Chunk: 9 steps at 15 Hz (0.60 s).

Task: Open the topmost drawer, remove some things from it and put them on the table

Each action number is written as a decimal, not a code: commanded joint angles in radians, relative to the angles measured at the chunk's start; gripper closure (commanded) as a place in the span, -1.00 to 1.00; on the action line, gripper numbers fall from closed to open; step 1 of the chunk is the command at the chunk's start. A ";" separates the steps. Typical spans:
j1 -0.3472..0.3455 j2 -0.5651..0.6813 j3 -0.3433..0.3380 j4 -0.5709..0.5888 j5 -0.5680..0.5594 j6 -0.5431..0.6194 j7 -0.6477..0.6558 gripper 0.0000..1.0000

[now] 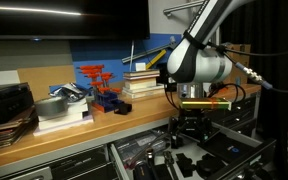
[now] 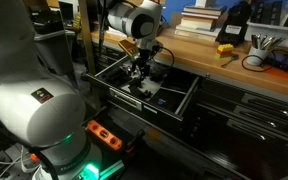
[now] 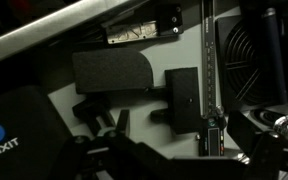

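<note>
The second block's narrow width [image 3: 186,90] has my gripper's open fingers lined up across it, so I should keep going down until the fingers are on either side of the black block's sides [image 3: 186,112], and then close them.
The topmost drawer [image 1: 134,152] is pulled open below the table [image 1: 84,125]; it also shows in an exterior view [image 2: 189,100]. My gripper [image 1: 191,130] hangs down inside it, low over the contents [image 2: 141,72]. In the wrist view the drawer's pale floor holds small black things: a chunky block [image 3: 111,70], a second block [image 3: 182,100] and a digital caliper [image 3: 212,120]. My gripper [image 3: 179,140] appears open, its dark fingers on either side of the caliper and the second block, holding nothing.
A black iFixit case [image 3: 9,130] and a fan [image 3: 249,55] also lie in the drawer. On the table stand a stand of red-handled hex keys [image 1: 99,85], stacked books [image 1: 142,80], a yellow tool [image 2: 226,48] and a cup of pens [image 2: 262,45].
</note>
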 commanded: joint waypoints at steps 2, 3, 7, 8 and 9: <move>0.009 0.002 0.036 -0.073 0.106 0.139 -0.078 -1.00; 0.012 0.010 0.044 -0.084 0.114 0.170 -0.082 -1.00; 0.026 0.053 0.067 -0.109 0.105 0.305 -0.062 -1.00; 0.030 0.064 0.071 -0.115 0.100 0.339 -0.054 -1.00; 0.035 0.076 0.074 -0.117 0.092 0.372 -0.045 -1.00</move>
